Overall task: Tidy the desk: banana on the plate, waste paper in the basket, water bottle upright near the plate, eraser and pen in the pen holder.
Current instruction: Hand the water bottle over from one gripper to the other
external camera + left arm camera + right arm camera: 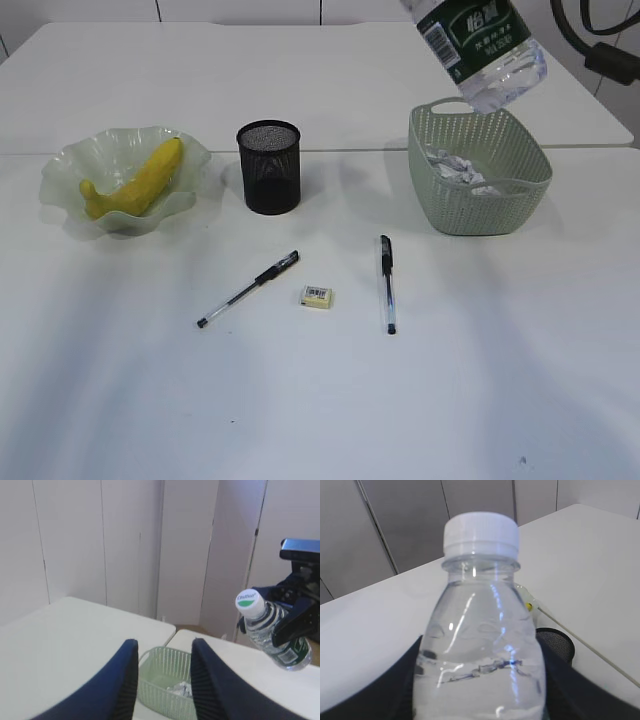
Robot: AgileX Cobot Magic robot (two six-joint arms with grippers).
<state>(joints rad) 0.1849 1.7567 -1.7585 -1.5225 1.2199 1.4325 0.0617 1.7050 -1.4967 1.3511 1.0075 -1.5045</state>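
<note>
The water bottle is in my right gripper above the basket, across from the plate (124, 182). My empty left gripper should meet my right gripper and take the bottle (486, 52) first.
The water bottle (485, 45) hangs tilted in the air above the basket (478, 170), its cap end cut off by the frame's top edge. My right gripper (480, 680) is shut on the bottle (480, 630), one dark finger on each side. The left wrist view shows the same bottle (272, 630) in that gripper (295, 620). My left gripper (162, 680) is open and empty, off to the left, away from the basket (167, 680). The banana (140, 180) lies on the plate (60, 170). Waste paper (455, 165) sits in the basket. Two pens (248, 289) (387, 283) and the eraser (316, 296) lie on the table before the pen holder (268, 165).
A seam between two tables (350, 150) runs behind the plate, holder and basket. A black cable (600, 45) hangs at the far right. Neither arm shows in the exterior view.
</note>
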